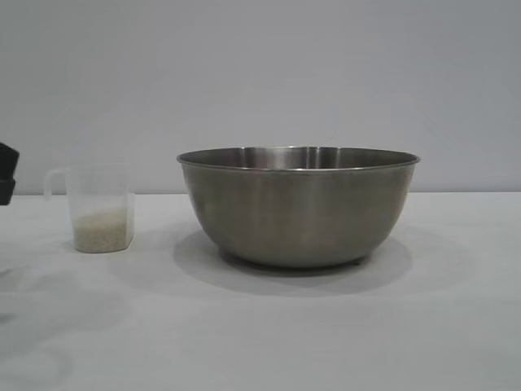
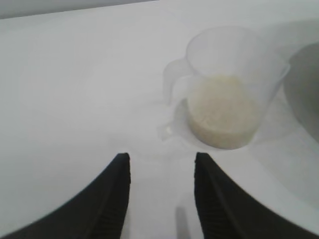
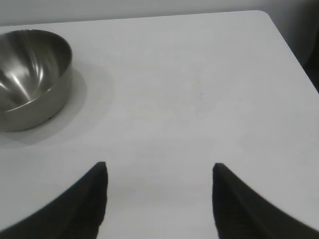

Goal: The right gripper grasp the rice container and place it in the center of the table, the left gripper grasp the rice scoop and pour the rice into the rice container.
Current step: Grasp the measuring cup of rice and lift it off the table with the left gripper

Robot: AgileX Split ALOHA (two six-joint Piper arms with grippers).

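Note:
The rice scoop (image 1: 99, 191) will come out empty when the robot pours it into the rice container, because the rice lies as loose grains (image 1: 101, 232) in the cup with the wide opening.
The rice container (image 1: 298, 208), a wide steel bowl, stands near the middle of the white table (image 1: 260, 334); it also shows as the rice container (image 3: 30, 77) in the right wrist view. To its left stands the rice scoop (image 1: 96, 208), a translucent cup with a loop handle and rice (image 1: 102, 228) in its bottom. In the left wrist view the rice scoop (image 2: 227, 84) sits a short way ahead of my left gripper (image 2: 162, 159), which is open and empty. My right gripper (image 3: 159, 167) is open over bare table, well apart from the bowl. Only a black piece of the left arm (image 1: 6, 173) shows in the exterior view.
A pale grey wall (image 1: 260, 73) backs the table. The table's far corner and edge (image 3: 286, 35) show in the right wrist view, with a dark drop beyond. An edge of the bowl (image 2: 304, 84) lies close beside the scoop.

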